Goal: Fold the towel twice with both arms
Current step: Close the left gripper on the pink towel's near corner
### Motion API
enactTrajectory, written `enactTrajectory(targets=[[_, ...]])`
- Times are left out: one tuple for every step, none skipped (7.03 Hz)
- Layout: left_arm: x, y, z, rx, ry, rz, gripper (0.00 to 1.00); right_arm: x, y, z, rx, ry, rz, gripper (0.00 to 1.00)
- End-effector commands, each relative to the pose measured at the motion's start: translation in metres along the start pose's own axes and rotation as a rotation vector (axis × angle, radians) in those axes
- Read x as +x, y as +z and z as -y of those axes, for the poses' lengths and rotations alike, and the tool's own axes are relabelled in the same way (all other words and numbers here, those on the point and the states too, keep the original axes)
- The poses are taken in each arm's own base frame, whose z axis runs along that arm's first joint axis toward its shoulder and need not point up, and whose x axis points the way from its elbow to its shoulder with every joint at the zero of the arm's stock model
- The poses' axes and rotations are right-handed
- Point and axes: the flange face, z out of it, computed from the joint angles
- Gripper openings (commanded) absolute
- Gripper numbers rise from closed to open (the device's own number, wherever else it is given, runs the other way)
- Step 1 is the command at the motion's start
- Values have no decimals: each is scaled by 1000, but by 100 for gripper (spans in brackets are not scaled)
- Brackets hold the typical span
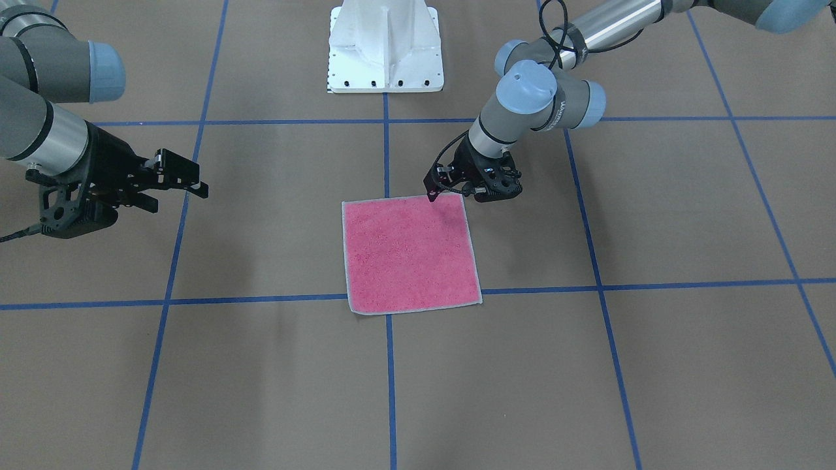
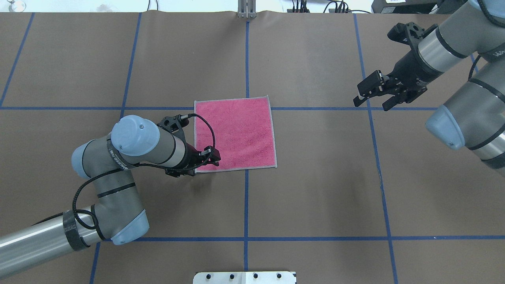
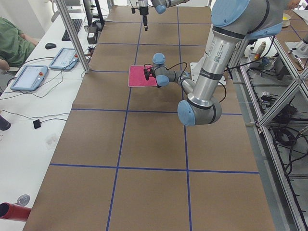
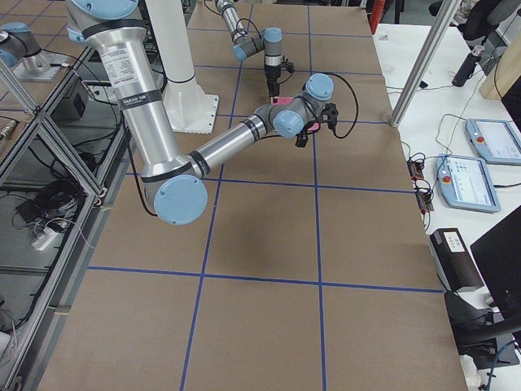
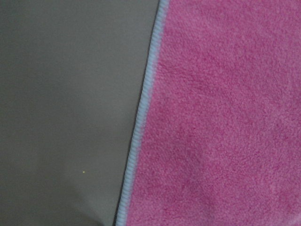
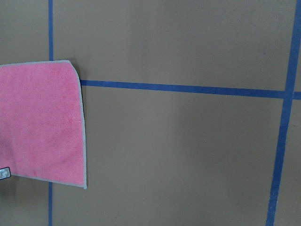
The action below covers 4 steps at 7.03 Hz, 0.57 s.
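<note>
The towel's thin border (image 1: 471, 249) is flat along the table cover. So its near edge (image 1: 401, 198) will droop between my grippers when I raise both corners.
The towel (image 1: 408, 258) lies flat, pink face up, at the middle of the table (image 2: 315, 189), its pale border showing all round. My left gripper (image 1: 471, 192) is down at the towel's corner nearest the robot on its left side. Its fingers stand apart, one tip on the towel's edge and the other off the cloth. In the overhead view the left gripper (image 2: 195, 165) straddles that corner of the towel (image 2: 236, 134). The left wrist view shows the border and pink pile of the towel (image 5: 225, 117) very close. My right gripper (image 2: 371, 105) is open and empty, held above the table far from the towel.
The white pedestal base (image 1: 385, 52) stands behind the towel on the robot's side. Blue tape lines (image 2: 246, 205) grid the brown table cover. In the exterior left view, tablets and a keyboard lie on a white side table (image 3: 43, 72), and a person sits beside it.
</note>
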Motion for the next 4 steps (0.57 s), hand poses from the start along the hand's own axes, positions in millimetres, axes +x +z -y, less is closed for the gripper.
enactTrajectory(targets=[[2, -1, -1, -2, -2, -2, 50, 0, 0, 0, 0, 1, 0, 100], [2, -1, -1, -2, -1, -3, 43, 0, 0, 0, 0, 1, 0, 100], [3, -2, -1, -2, -1, -5, 42, 0, 0, 0, 0, 1, 0, 100], [3, -3, -2, -2, 0, -6, 42, 1, 0, 0, -1, 2, -1, 100]])
